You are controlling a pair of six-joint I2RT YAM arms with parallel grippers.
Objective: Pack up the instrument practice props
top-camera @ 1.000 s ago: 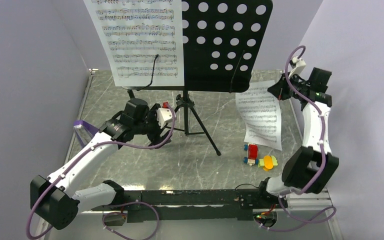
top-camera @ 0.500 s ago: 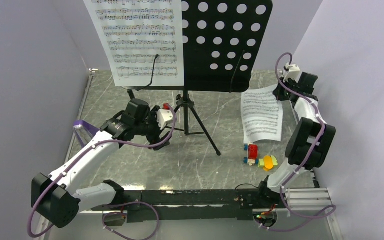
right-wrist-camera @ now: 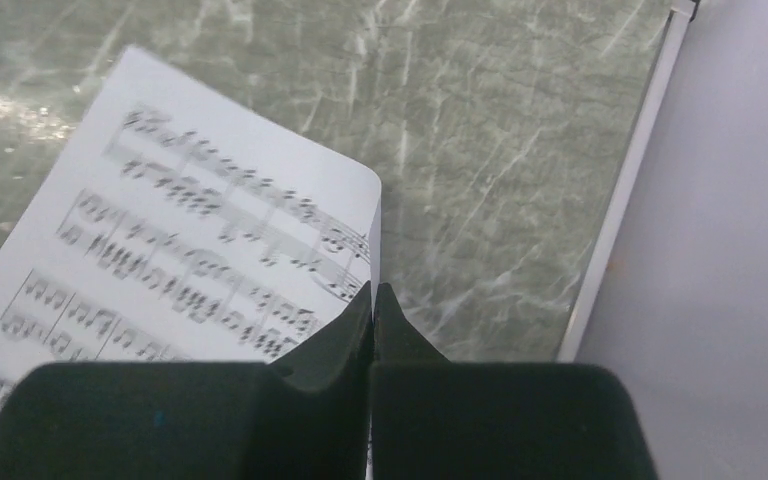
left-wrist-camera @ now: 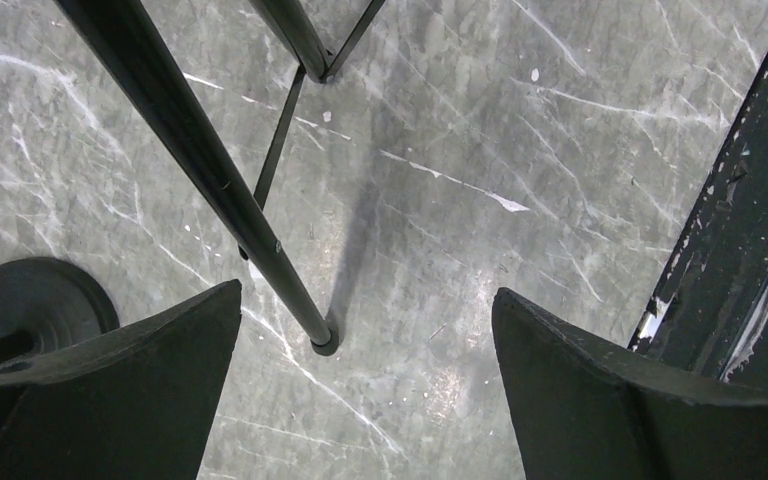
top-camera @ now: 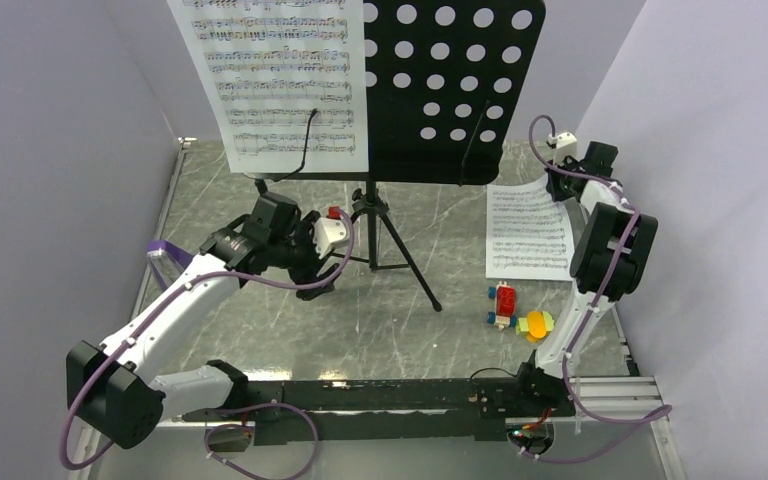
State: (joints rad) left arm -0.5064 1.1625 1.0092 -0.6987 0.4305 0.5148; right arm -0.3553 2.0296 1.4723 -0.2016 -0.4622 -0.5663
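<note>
The held page [top-camera: 528, 236] is facing up over clear tabletop behind the toy blocks. My right gripper should go on lowering the page's pinched edge [right-wrist-camera: 373, 255] until the page lies flat, and then let go.
The black music stand [top-camera: 447, 90] rises at the back centre on its tripod [top-camera: 392, 243], with a white sheet-music page [top-camera: 282, 82] on the left of its perforated desk. My right gripper [top-camera: 562, 187] is shut on the top right edge of a second page [top-camera: 528, 228], which lies over the table at the right. The right wrist view shows that page [right-wrist-camera: 200, 250] pinched between the gripper [right-wrist-camera: 372, 297] tips. My left gripper [left-wrist-camera: 365, 380] is open above a tripod leg [left-wrist-camera: 205, 170], beside the microphone stand's round base [left-wrist-camera: 35, 300]. A purple object [top-camera: 167, 254] peeks out behind the left arm.
Red, yellow and green toy blocks [top-camera: 516, 310] lie in front of the held page. Purple walls close in on both sides, and a raised white border [right-wrist-camera: 620, 190] runs along the table's right edge. A black rail [top-camera: 380, 395] crosses the near edge.
My right arm has come down, carrying the page. The page has swung from hanging crooked to lying squarer and farther back. The left arm has hardly moved.
</note>
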